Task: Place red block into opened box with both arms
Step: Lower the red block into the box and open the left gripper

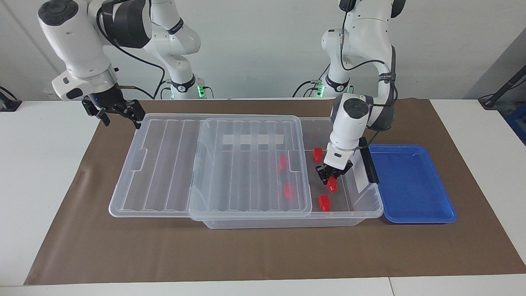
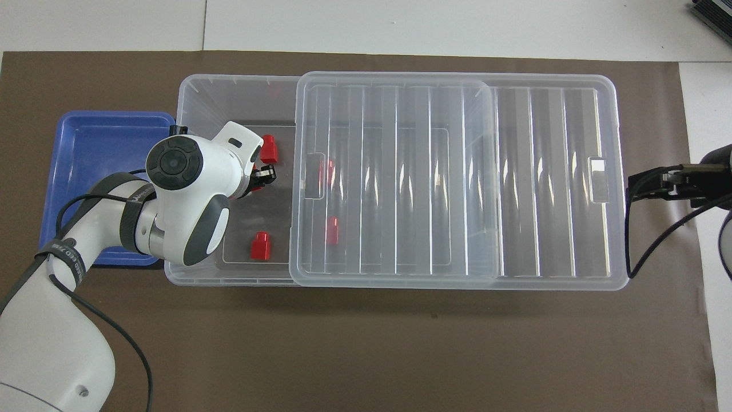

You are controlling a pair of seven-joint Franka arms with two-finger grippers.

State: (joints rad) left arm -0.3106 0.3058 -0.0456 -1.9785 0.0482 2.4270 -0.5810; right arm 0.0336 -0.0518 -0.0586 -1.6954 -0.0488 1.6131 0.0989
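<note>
The robot's left gripper is reaching into the box's uncovered end (image 2: 274, 206), so the right gripper should draw back until that end is clear and then push the lid's overhanging edge (image 2: 621, 199).
The clear box (image 1: 287, 224) lies across the table, its ribbed lid (image 1: 164, 164) slid toward the right arm's end. That leaves the end by the left arm uncovered. My left gripper (image 1: 328, 177) reaches down into this uncovered end, shut on a red block (image 1: 332, 185) that hangs low between two loose red blocks (image 1: 317, 154) (image 1: 324, 202) on the box floor. Two more red blocks (image 1: 282, 161) (image 1: 287, 190) show through the lid. In the overhead view the left gripper (image 2: 264, 176) sits inside the box (image 2: 229, 91). My right gripper (image 1: 119, 113) hangs open, raised by the middle of the lid's end on its own side.
A shallow blue tray (image 1: 411, 181) rests against the box at the left arm's end. The lid (image 2: 543, 171) overhangs the box toward the right arm's end. Brown paper (image 1: 246, 255) covers the table under everything.
</note>
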